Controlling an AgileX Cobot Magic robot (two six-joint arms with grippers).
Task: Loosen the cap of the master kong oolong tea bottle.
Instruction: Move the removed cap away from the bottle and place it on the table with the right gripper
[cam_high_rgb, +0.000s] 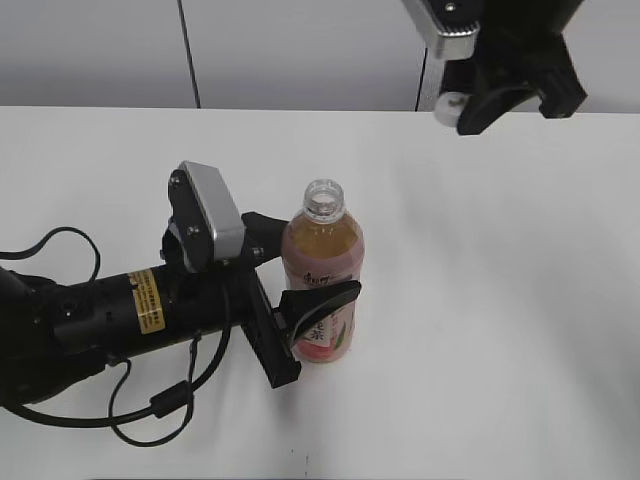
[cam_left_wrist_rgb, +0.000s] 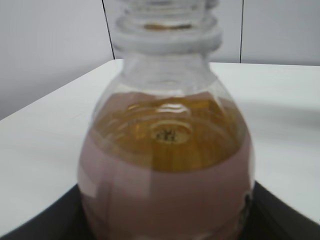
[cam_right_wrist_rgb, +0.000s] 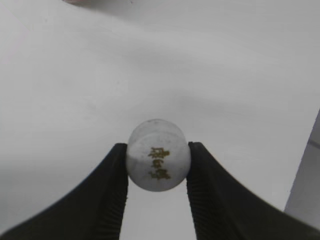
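My right gripper goes on down to the open tabletop (cam_high_rgb: 531, 334), since the white cap (cam_high_rgb: 451, 107) is clear of the bottle's neck, until the cap rests there before it lets go of it.
The master kong oolong tea bottle (cam_high_rgb: 322, 272) stands upright mid-table, its neck open with no cap on it. It fills the left wrist view (cam_left_wrist_rgb: 167, 165), amber tea above the pink label. My left gripper (cam_high_rgb: 300, 300) is shut on the bottle's body, one finger on each side. The white cap (cam_right_wrist_rgb: 158, 155), with a gold logo on top, is held between the fingers of my right gripper (cam_right_wrist_rgb: 158, 161). In the exterior view the cap (cam_high_rgb: 447, 106) and right gripper (cam_high_rgb: 462, 108) are high at the upper right, well off the bottle.
The white table (cam_high_rgb: 500, 300) runs back to a grey wall. The left arm and its loose black cables (cam_high_rgb: 150, 410) lie across the table's left front. In the right wrist view bare tabletop (cam_right_wrist_rgb: 150, 65) lies beneath the cap.
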